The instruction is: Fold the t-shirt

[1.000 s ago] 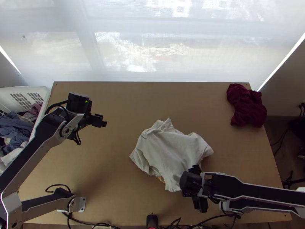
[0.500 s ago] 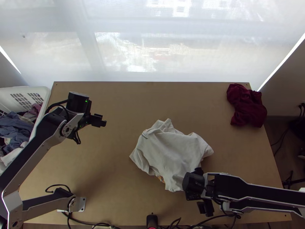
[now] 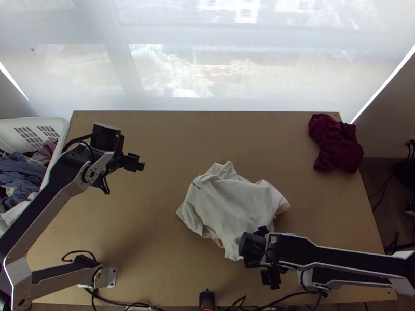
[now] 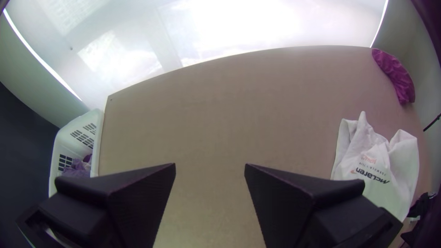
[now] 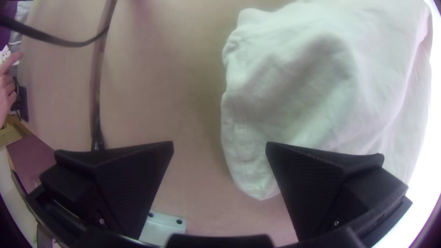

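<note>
My gripper is about to lift the white t-shirt (image 3: 232, 202), and a bit of orange (image 3: 218, 242) is peeking out from under it. I expect to see a large hidden orange print when I lift the t-shirt.
A white t-shirt (image 3: 231, 205) lies bunched and wrinkled around the middle of the table in the top view, dark print near its upper left. My left gripper (image 3: 136, 163) is well to its left, over bare table. At the shirt's lower right edge is my right gripper (image 3: 266, 254). The left wrist view has my left gripper (image 4: 210, 172) open with nothing between its fingers, and the printed shirt (image 4: 374, 167) far off. In the right wrist view my right gripper (image 5: 219, 151) is open, one finger over the edge of the shirt (image 5: 367, 87), the other over bare wood.
A dark red cloth (image 3: 336, 145) lies bunched at the table's far right corner. A white basket (image 3: 61, 136) of clothes stands at the left edge. Cables run along the near edge beside a small black device (image 3: 207, 299). Bare wood (image 3: 171, 135) surrounds the shirt.
My right gripper first shifted slightly to the right, then back to the left at the shirt's lower edge. The left arm has barely moved, and the shirt lies as before.
</note>
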Available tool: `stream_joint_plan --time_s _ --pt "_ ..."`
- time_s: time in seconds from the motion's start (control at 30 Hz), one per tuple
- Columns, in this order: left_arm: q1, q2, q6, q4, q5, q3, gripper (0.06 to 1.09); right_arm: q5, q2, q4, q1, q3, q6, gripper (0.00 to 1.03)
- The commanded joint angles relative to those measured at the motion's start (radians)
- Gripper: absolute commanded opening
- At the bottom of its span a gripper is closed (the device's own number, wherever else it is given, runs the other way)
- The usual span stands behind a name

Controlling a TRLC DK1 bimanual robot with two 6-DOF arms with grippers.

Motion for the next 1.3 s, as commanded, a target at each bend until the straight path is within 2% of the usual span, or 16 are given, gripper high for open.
stream_joint_plan --time_s 0.0,0.1,0.37,0.4,0.9,1.03,1.2,1.27 --pt "0.004 -0.013 0.002 0.000 0.000 -0.006 0.81 0.040 0.051 0.059 -0.051 -0.016 0.000 0.93" --pt "0.008 -0.016 0.002 -0.002 0.000 -0.007 0.81 0.040 0.059 0.071 -0.097 -0.021 -0.004 0.92" --pt "0.007 -0.019 0.007 -0.002 0.000 -0.012 0.81 0.040 0.065 0.082 -0.181 -0.050 -0.061 0.56" --pt "0.007 -0.019 0.008 -0.002 0.000 -0.010 0.81 0.040 0.065 0.082 -0.183 -0.055 -0.062 0.54" --pt "0.002 -0.019 0.008 -0.002 0.000 -0.009 0.81 0.036 0.077 0.089 -0.181 -0.102 -0.064 0.52" --pt "-0.001 -0.019 0.005 -0.002 0.000 -0.010 0.81 0.000 0.117 0.098 -0.183 -0.097 -0.067 0.25" --pt "0.001 -0.020 0.007 -0.002 0.000 -0.012 0.81 -0.014 0.139 0.101 -0.186 -0.093 -0.067 0.15" --pt "0.002 -0.022 0.008 -0.002 0.000 -0.012 0.81 -0.028 0.136 0.098 -0.194 -0.084 -0.072 0.07"
